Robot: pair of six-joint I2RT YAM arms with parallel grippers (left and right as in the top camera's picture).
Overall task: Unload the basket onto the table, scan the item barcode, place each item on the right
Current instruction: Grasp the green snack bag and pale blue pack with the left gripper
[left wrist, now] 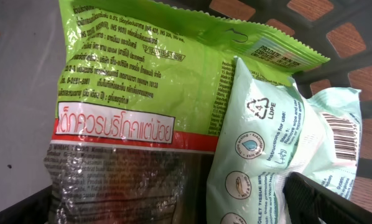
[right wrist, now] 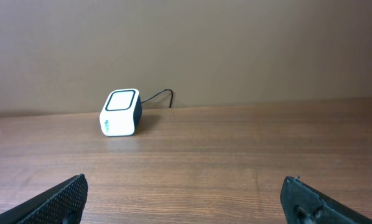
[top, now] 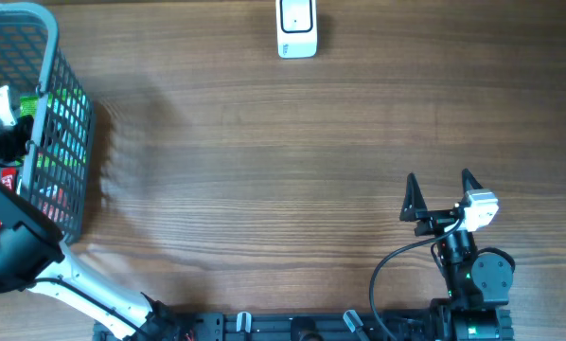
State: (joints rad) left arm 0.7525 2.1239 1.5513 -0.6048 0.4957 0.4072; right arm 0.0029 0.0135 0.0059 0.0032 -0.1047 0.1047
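Observation:
My left gripper is straddling the green snack bag, and one finger is on the wipes pack's middle (left wrist: 283, 170). I should move outward and to the right and straddle the wipes pack (left wrist: 267, 134) together with part of the green bag.
My left gripper (left wrist: 173, 214) is down inside the grey mesh basket (top: 63, 123) at the table's left edge. It is open, and one dark finger (left wrist: 326, 202) shows at the lower right. Right in front of it lie a green snack bag (left wrist: 136, 93) and a mint-green wipes pack (left wrist: 267, 149). A barcode (left wrist: 344, 132) is printed on the wipes pack's right end. The white barcode scanner (top: 296, 28) stands at the far middle of the table, also seen as the scanner (right wrist: 120, 112) in the right wrist view. My right gripper (top: 441, 192) rests open and empty at the near right.
The basket wall (left wrist: 354, 37) rises close behind the packs. A thin cable (right wrist: 158, 96) leads from the scanner toward the back wall. Bare wooden tabletop (top: 264, 170) lies between the basket, the scanner and my right arm.

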